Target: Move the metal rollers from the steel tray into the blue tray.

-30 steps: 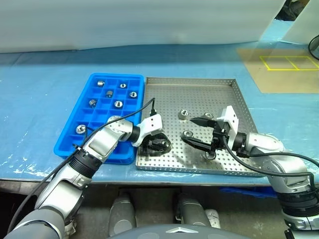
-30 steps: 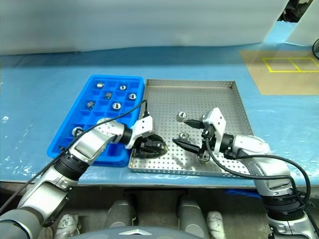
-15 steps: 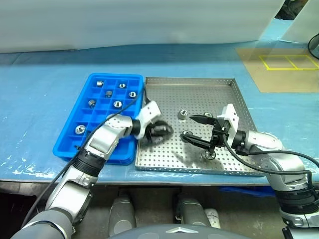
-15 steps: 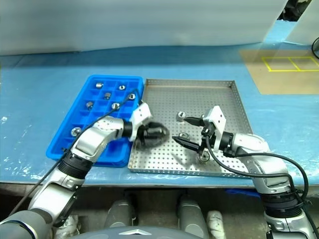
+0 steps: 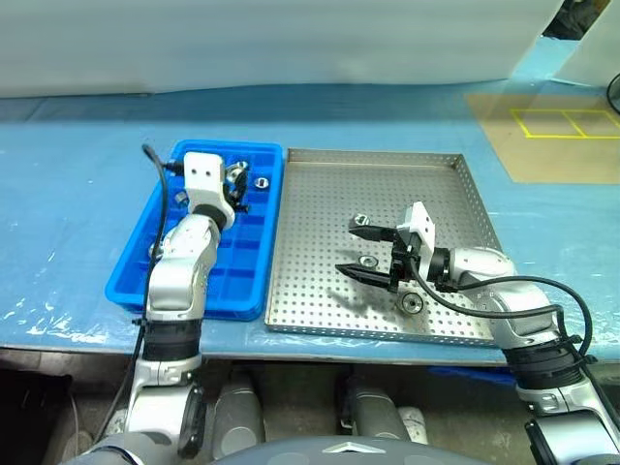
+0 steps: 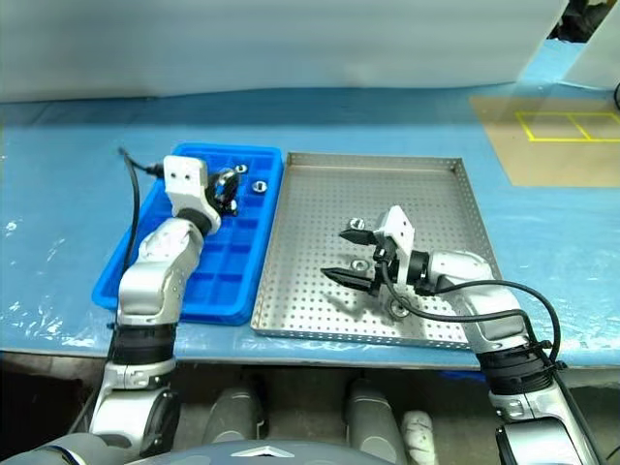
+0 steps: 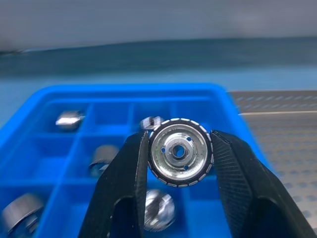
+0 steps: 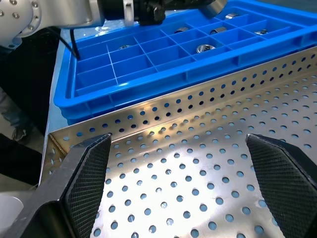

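My left gripper should keep carrying the metal roller [image 7: 179, 151], which hangs clear above the blue tray's filled compartments, toward the empty compartment nearer me [image 8: 158, 43] and let it go there.
My left gripper [image 5: 235, 182] hangs over the far end of the blue tray [image 5: 131, 281], shut on a metal roller [image 7: 181, 151] held flat-face on between both fingers. Several more rollers lie in the blue tray's far compartments, such as one [image 5: 260, 181] by the right rim. On the steel tray [image 5: 320, 194] four rollers remain: one [image 5: 358, 221] beside the far finger, one [image 5: 368, 261] between the fingers, one [image 5: 412, 303] near the front, one hidden behind my right gripper. My right gripper [image 5: 356, 252] stands open just above the steel floor, pointing toward the blue tray [image 8: 148, 64].
The two trays sit side by side on a blue table cover. A brown mat with yellow lines [image 5: 552, 136] lies at the far right. A white sheet [image 5: 271, 44] runs along the back.
My left gripper swung from the steel tray's near-left corner up and left over the blue tray and turned to point forward. My right gripper edged a little left.
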You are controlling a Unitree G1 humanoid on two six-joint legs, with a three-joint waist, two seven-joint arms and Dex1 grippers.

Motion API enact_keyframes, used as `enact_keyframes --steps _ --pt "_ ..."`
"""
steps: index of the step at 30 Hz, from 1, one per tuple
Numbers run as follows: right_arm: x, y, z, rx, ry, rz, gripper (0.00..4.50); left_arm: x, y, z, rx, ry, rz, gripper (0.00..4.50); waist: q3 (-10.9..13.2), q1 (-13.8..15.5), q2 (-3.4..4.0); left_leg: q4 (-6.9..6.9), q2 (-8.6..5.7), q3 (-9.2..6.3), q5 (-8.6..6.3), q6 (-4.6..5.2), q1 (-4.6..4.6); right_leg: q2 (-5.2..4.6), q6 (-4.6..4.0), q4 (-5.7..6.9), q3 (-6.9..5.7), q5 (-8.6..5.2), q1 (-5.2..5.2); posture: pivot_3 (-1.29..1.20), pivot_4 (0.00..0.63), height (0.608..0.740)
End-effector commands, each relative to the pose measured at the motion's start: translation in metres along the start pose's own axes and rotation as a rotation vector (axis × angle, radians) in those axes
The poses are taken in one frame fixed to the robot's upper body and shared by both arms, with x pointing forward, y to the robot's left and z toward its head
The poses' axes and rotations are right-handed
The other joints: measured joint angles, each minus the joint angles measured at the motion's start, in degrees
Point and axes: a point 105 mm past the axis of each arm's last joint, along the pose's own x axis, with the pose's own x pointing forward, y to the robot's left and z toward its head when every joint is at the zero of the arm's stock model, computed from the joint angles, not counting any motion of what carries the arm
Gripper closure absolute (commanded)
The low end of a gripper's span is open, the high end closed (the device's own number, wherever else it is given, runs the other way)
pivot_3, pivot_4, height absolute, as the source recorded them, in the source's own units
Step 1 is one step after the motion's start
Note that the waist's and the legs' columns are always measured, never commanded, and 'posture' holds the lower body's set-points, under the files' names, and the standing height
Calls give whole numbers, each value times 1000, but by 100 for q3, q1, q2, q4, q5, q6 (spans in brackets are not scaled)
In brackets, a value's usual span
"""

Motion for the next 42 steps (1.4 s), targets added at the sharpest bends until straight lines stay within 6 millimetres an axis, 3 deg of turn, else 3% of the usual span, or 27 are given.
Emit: enact_keyframes --steps 1,6,28,36,38,42 --pt "5 3 11 -48 -31 44 0 -9 17 16 36 -51 137 2931 1 40 -2 1 1 -1 0 -1 0 0 0 1 -1 0 0 -61 150 740" --pt "6 1 10 -50 -23 56 0 -18 24 12 48 -32 178 2931 3 99 -5 8 -1 -3 -1 0 -4 -4 0 1 -2 0 2 -45 150 740" --pt "6 4 2 -50 -12 37 0 -25 31 -29 113 180 261 2931 3 70 -6 6 -1 -3 -2 1 -9 -3 2 -2 -3 -1 -5 -72 150 740" --pt "7 5 1 -55 -1 37 0 -25 20 -33 61 210 188 197 3 66 -6 2 -2 -3 -2 0 -10 -3 3 -7 -4 -1 -6 -72 150 740" --pt "7 5 1 -55 -2 36 0 -22 8 -27 41 177 98 22 3 68 -6 1 -1 -3 -2 1 -12 -3 3 -9 -4 -1 -6 -72 150 740" --pt "7 5 3 -58 -4 34 0 -10 -35 13 18 -15 -192 22 4 102 -7 1 -1 -5 -2 1 -28 -3 2 -11 -6 -1 -20 -81 150 740"
